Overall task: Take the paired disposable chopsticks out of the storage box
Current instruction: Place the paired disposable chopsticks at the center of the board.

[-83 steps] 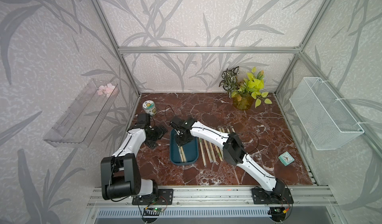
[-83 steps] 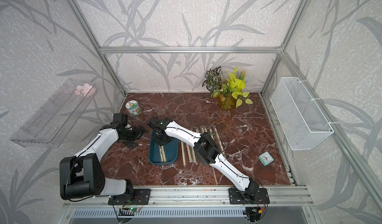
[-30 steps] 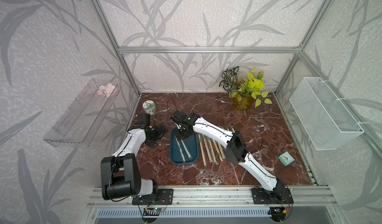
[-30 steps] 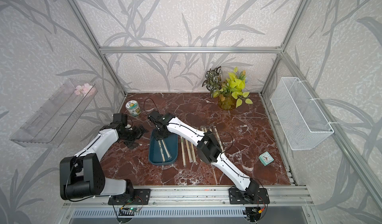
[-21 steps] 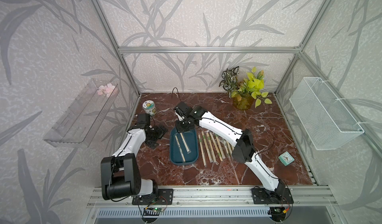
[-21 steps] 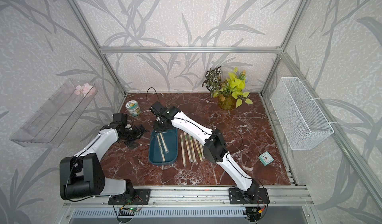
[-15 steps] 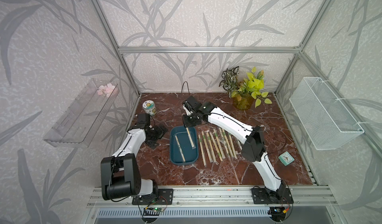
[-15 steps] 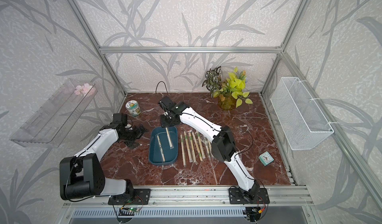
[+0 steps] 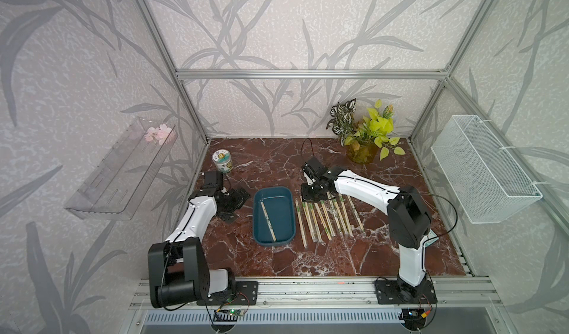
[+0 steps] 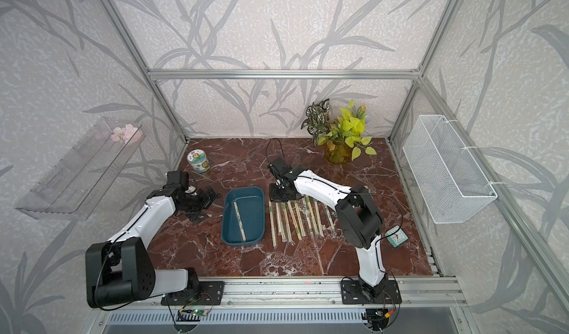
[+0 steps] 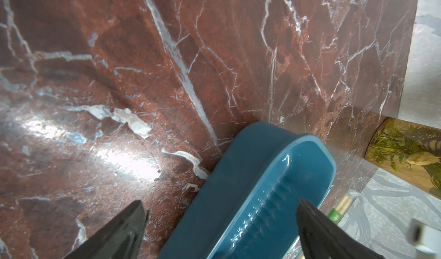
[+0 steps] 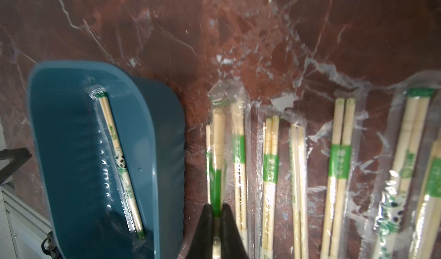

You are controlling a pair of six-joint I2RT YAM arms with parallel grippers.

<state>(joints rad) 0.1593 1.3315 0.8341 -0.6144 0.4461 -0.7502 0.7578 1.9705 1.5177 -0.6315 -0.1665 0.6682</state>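
The held pair is parallel to the row of chopsticks, so my right gripper keeps lowering it along the storage box's side until it lies flat.
The storage box, a shallow teal tray, lies mid-table with one pair of disposable chopsticks inside. Several wrapped pairs lie in a row on the marble to its right. My right gripper hangs over the end of that row nearest the box, shut on another pair by its green band. On the box's left my left gripper stands open and holds nothing. The box's wall shows between its fingers.
A small tin can stands at the back left and a potted plant at the back right. A little teal clock lies by the right arm's elbow. A wire basket and a clear shelf hang on the side walls.
My right gripper lifted a chopstick pair from the box and carried it back and to the right, over the row. The box went from two pairs to one. The left arm stayed almost still, its elbow shifting a little to the front.
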